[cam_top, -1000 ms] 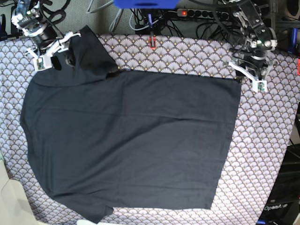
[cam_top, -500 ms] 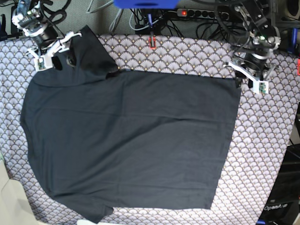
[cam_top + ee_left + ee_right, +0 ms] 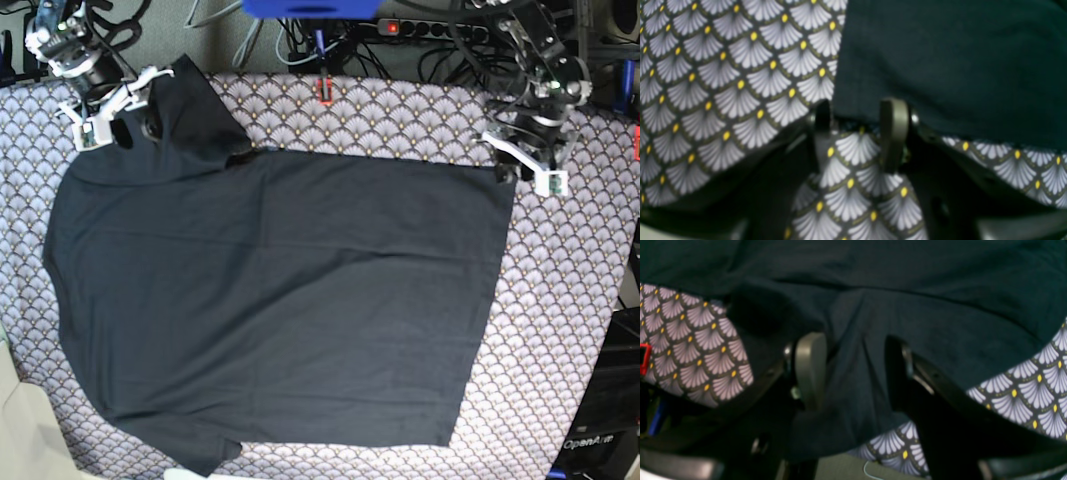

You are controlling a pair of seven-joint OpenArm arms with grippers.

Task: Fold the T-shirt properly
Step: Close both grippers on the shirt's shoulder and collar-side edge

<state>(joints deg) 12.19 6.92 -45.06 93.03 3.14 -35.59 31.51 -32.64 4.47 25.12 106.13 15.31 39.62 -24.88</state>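
The T-shirt's edge at the near hem corner (image 3: 854, 116) is as far as my left gripper's fingers reach. I should move that gripper farther in over the T-shirt (image 3: 862, 90) before I close it.
The dark T-shirt (image 3: 280, 300) lies spread flat on the fan-patterned tablecloth (image 3: 420, 120), hem toward the right and sleeves at the left. My right gripper (image 3: 135, 128) stands at the near sleeve, top left in the base view. In the right wrist view its fingers (image 3: 810, 366) stand open with a rumpled fold of the T-shirt (image 3: 857, 380) between them. My left gripper (image 3: 515, 168) is at the near hem corner. Seen from the left wrist, the gripper (image 3: 858, 116) is open, with its tips at the T-shirt's (image 3: 940, 60) edge and the hem corner between its fingers.
A red clip (image 3: 325, 92) sits at the table's near edge, with a power strip (image 3: 420, 28) and cables behind it. A blue object (image 3: 310, 8) hangs over the near side. The tablecloth's right border (image 3: 600, 330) ends near dark equipment.
My left gripper has shifted a little left and toward the near edge, closer to the hem corner. The right gripper and the T-shirt have not moved.
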